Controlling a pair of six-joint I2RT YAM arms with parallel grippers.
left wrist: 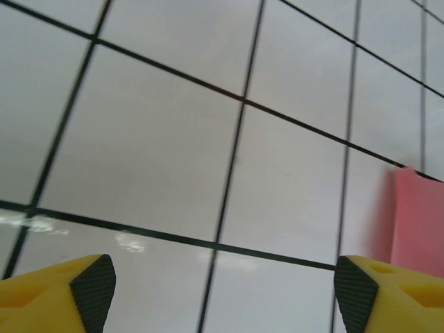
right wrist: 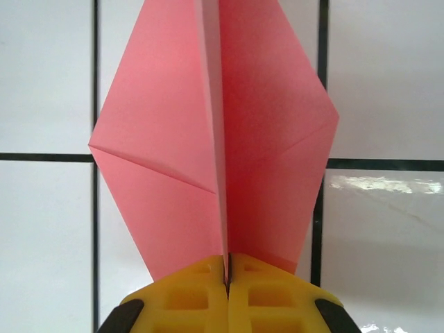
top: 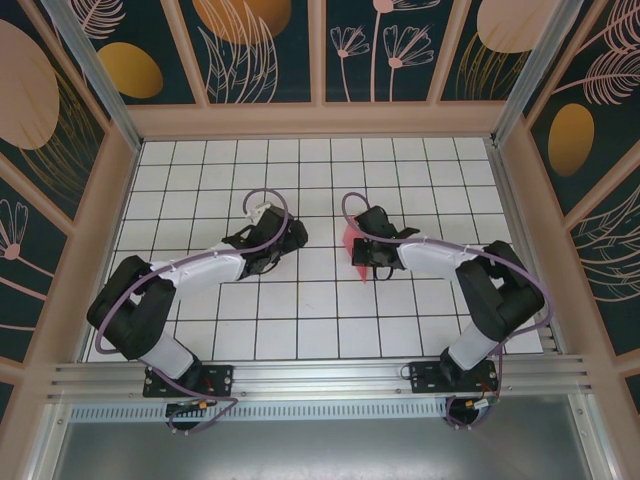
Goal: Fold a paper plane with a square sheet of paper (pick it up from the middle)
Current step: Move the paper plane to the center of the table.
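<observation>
The robot's right gripper holds the paper plane's centre crease [right wrist: 219,173] and the plane's wings spread freely, so it should keep moving toward the middle [top: 323,211] of the table and let go there.
The pink-red paper plane [right wrist: 215,146] stands between my right gripper's yellow fingers [right wrist: 187,295], which are pressed together on its centre crease. Its two wings spread out to either side, with diagonal fold lines across them. From above, the paper plane [top: 352,247] shows as a small pink patch beside my right gripper [top: 368,250] near the middle of the tiled floor. My left gripper [top: 290,238] hovers to the left of it, open, with bare tiles between its fingertips [left wrist: 94,284]. A pink edge of the paper plane [left wrist: 418,222] sits at the right border of the left wrist view.
White tiles with black grid lines [top: 320,180] cover the floor. Dark teal floral walls [top: 320,122] in beige frames enclose it at the back and sides. A metal rail [top: 320,375] runs along the near edge by the arm bases.
</observation>
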